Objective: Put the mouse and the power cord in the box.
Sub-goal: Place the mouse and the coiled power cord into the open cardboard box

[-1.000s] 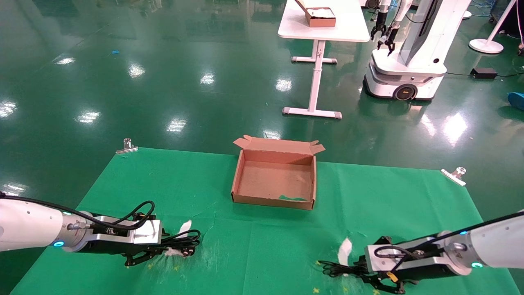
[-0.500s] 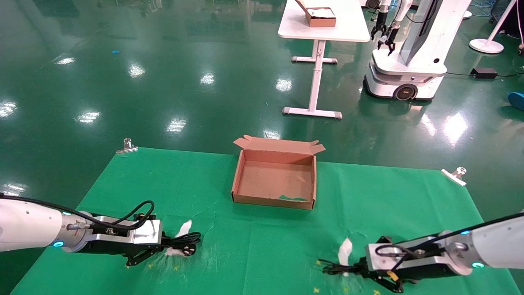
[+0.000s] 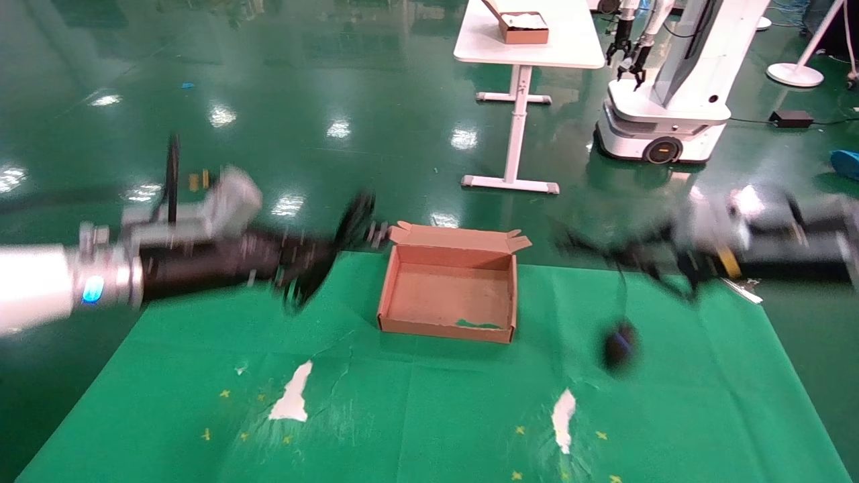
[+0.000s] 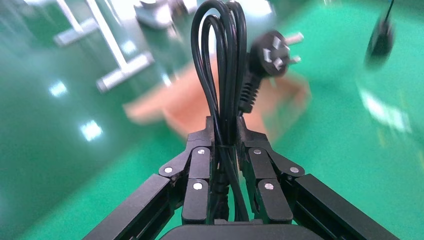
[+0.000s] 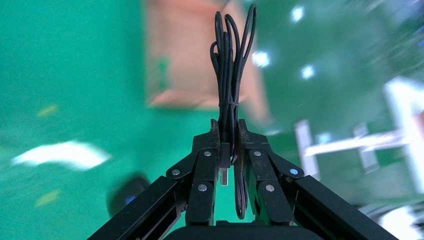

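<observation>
I should keep the power cord aside with my left gripper while my right gripper lowers the dangling mouse (image 3: 619,346) in first, because both loaded grippers are on either side of the open box (image 3: 451,294).
The brown cardboard box (image 3: 443,330) stands open at the far middle of the green cloth. My left gripper (image 3: 315,263) hangs raised just left of the box, shut on the looped power cord (image 4: 225,55), whose plug (image 4: 272,49) sticks out beyond the fingertips. In the left wrist view that gripper (image 4: 226,126) clamps the bundle. My right gripper (image 3: 647,258) is raised right of the box, shut on the mouse's thin bundled cable (image 5: 232,65). The black mouse (image 3: 619,345) dangles below it on the cable, above the cloth. In the right wrist view the gripper (image 5: 229,129) points toward the box (image 5: 200,55).
Two white worn patches (image 3: 292,401) (image 3: 562,410) mark the near cloth. A metal clip (image 3: 743,287) holds the far right corner. Beyond the table stand a white table (image 3: 530,50) with a small brown box, and another robot (image 3: 661,107).
Both arms rose from the near cloth and swung up toward the box. The left one lifted the power cord, the right one lifted the mouse by its cable.
</observation>
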Available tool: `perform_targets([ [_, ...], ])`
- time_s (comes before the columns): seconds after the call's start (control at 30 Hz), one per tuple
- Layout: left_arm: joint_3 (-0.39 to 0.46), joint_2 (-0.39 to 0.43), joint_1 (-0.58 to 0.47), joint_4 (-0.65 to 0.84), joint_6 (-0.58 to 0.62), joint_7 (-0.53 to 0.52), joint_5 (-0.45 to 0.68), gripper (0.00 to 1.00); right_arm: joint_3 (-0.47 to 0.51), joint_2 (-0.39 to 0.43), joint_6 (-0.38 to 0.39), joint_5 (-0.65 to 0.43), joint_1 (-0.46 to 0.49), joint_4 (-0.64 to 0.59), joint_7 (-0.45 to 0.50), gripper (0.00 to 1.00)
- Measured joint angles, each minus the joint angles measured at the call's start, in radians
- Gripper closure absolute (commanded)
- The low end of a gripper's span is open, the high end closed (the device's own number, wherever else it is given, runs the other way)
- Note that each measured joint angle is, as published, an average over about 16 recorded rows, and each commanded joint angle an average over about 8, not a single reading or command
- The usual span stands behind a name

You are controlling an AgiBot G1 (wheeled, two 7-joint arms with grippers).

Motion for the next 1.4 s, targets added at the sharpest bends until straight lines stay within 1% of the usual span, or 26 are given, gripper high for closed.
perform_targets([
  [0.1,-0.012,0.025,-0.043,0.000,-0.038,-0.027,-0.018,1.00,0.001,-0.056,0.042,0.000,0.027,0.006,0.012,1.00],
  [0.17,-0.015,0.036,-0.070,-0.003,-0.063,-0.036,-0.023,1.00,0.001,-0.104,0.088,-0.001,0.032,-0.002,0.015,1.00],
  [0.33,-0.006,0.035,-0.129,-0.018,-0.090,-0.037,-0.011,1.00,0.003,-0.233,0.251,0.001,0.000,-0.052,0.010,1.00],
  [0.47,0.012,0.008,-0.158,-0.031,-0.063,-0.026,0.013,1.00,0.007,-0.311,0.372,0.008,-0.048,-0.087,-0.003,1.00],
  [0.5,0.016,-0.001,-0.163,-0.034,-0.051,-0.022,0.020,1.00,0.008,-0.326,0.399,0.010,-0.060,-0.093,-0.005,0.98],
  [0.53,0.021,-0.011,-0.166,-0.037,-0.037,-0.018,0.027,1.00,0.009,-0.338,0.423,0.013,-0.071,-0.099,-0.005,0.89],
  [0.63,0.035,-0.037,-0.170,-0.044,0.007,-0.007,0.046,1.00,0.011,-0.365,0.484,0.021,-0.101,-0.109,-0.004,0.51],
  [0.73,0.046,-0.054,-0.167,-0.049,0.042,0.003,0.062,1.00,0.012,-0.377,0.510,0.031,-0.123,-0.105,-0.001,0.14],
  [0.77,0.049,-0.056,-0.165,-0.051,0.050,0.005,0.067,1.00,0.012,-0.377,0.511,0.035,-0.129,-0.102,-0.001,0.03],
  [0.8,0.052,-0.056,-0.162,-0.052,0.056,0.008,0.070,1.00,0.012,-0.377,0.509,0.039,-0.133,-0.098,-0.001,0.00],
  [0.97,0.059,-0.029,-0.140,-0.061,0.049,0.019,0.081,1.00,0.011,-0.371,0.502,0.057,-0.145,-0.090,-0.010,0.00],
  [1.13,0.069,0.050,-0.103,-0.071,-0.007,0.031,0.095,1.00,0.019,-0.349,0.510,0.078,-0.139,-0.099,-0.035,0.00],
  [1.27,0.085,0.131,-0.053,-0.098,-0.072,0.044,0.112,1.00,0.032,-0.303,0.503,0.099,-0.112,-0.105,-0.069,0.00],
  [1.4,0.117,0.198,0.015,-0.165,-0.143,0.053,0.131,1.00,0.043,-0.230,0.457,0.115,-0.066,-0.106,-0.107,0.00],
])
